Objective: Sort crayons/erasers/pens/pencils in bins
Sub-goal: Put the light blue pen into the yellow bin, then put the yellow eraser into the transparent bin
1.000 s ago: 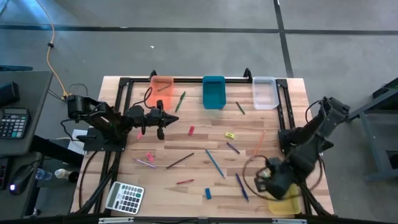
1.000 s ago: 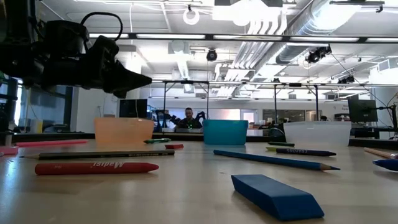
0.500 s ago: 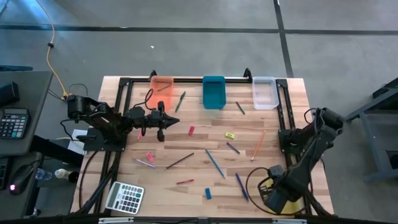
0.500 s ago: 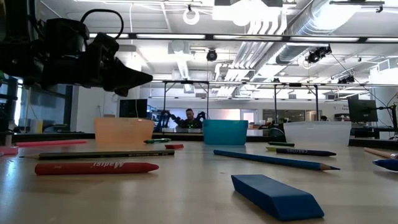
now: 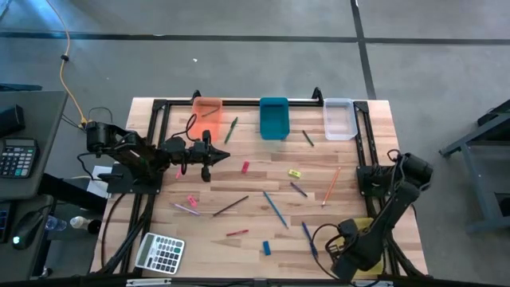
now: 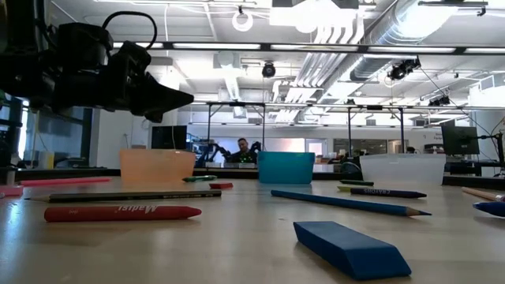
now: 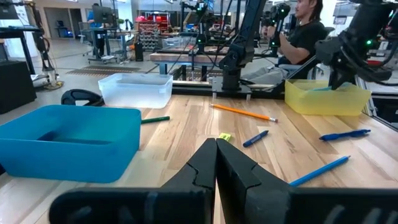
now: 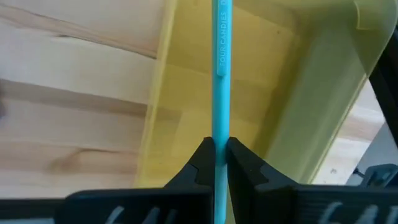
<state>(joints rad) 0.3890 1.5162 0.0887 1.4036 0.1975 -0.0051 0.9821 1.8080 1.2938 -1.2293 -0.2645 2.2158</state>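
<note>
The teal pen (image 8: pixel 221 81) lies lengthwise within the yellow bin's sides, so the robot's right gripper should keep going down until the pen is close to the bin's bottom (image 8: pixel 258 81), and then let go.
My right gripper (image 5: pixel 351 257) is at the table's near right corner, over the yellow bin (image 8: pixel 273 93), and is shut on a teal pen (image 8: pixel 221 68). The arm hides most of that bin in the high view (image 5: pixel 370 269). My left gripper (image 5: pixel 205 156) hovers shut and empty above the table's left side, just near of the orange bin (image 5: pixel 207 112). Its closed fingers show in the left wrist view (image 7: pixel 216 163). The teal bin (image 5: pixel 274 117) and the clear bin (image 5: pixel 339 118) stand along the far edge. My right gripper pinches the teal pen's shaft (image 8: pixel 220 138) between its two fingers. The pen lies across the fingertips, crosswise to the fingers, over the inside of the yellow bin. Whether its far end touches the bin I cannot tell.
Pens, pencils, crayons and erasers lie scattered over the middle of the table: a blue eraser (image 5: pixel 267 248), a yellow eraser (image 5: pixel 294 173), a pink eraser (image 5: pixel 245 167), an orange pencil (image 5: pixel 330 185), a blue pen (image 5: pixel 275 209) and a red crayon (image 5: pixel 237 233). A grey calculator (image 5: pixel 159 253) lies near left.
My right gripper has moved toward the table's near edge with the teal pen, coming over the yellow bin and covering more of it in the high view.
</note>
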